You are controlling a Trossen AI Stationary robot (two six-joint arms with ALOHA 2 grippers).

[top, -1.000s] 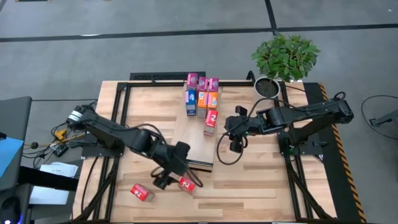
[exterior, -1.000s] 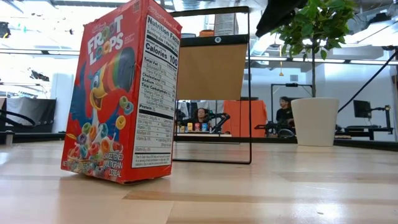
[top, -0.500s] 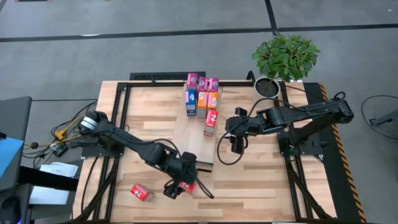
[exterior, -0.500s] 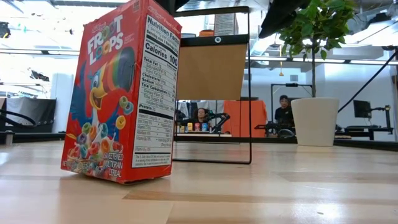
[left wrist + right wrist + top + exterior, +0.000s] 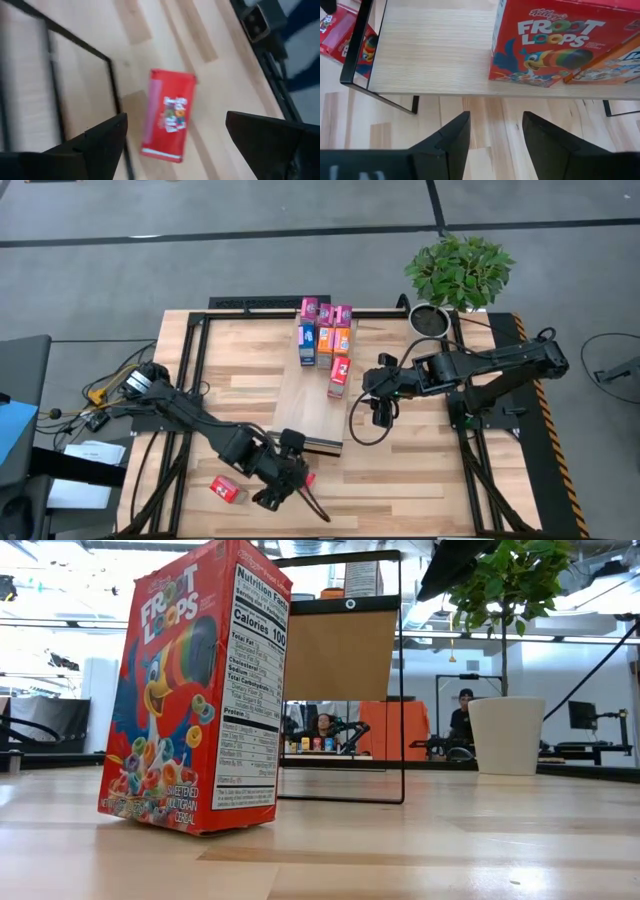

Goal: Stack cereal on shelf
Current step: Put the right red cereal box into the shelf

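A pale line (image 5: 161, 153) runs across one end of the red box (image 5: 169, 114) between the robot's fingers, and the box's flap will gape open there once the robot has put the box on the shelf.
The shelf (image 5: 305, 405) is a pale plank on a black frame at mid-table. Several tiny cereal boxes, magenta (image 5: 310, 307), blue (image 5: 306, 338), orange (image 5: 341, 340) and red (image 5: 338, 375), stand on its far half. Two red boxes stand on the table near its near end: one (image 5: 228, 490) in the open, one (image 5: 306, 477) mostly hidden under my left gripper (image 5: 282, 488). In the left wrist view that box (image 5: 169, 116) stands upright between my open fingers (image 5: 175, 125), untouched. My right gripper (image 5: 380, 418) is open and empty right of the shelf, facing its red box (image 5: 560, 42).
A potted plant (image 5: 460, 270) stands at the table's far right corner. A black cable (image 5: 362, 435) loops below my right gripper. The shelf's black frame leg (image 5: 112, 100) runs close beside the red box. In the low view a red box (image 5: 195, 690) stands close to the camera.
My left gripper has moved toward the table's near edge, from beside the shelf's near end to over the red box standing there. Both red boxes on the table have stayed where they were.
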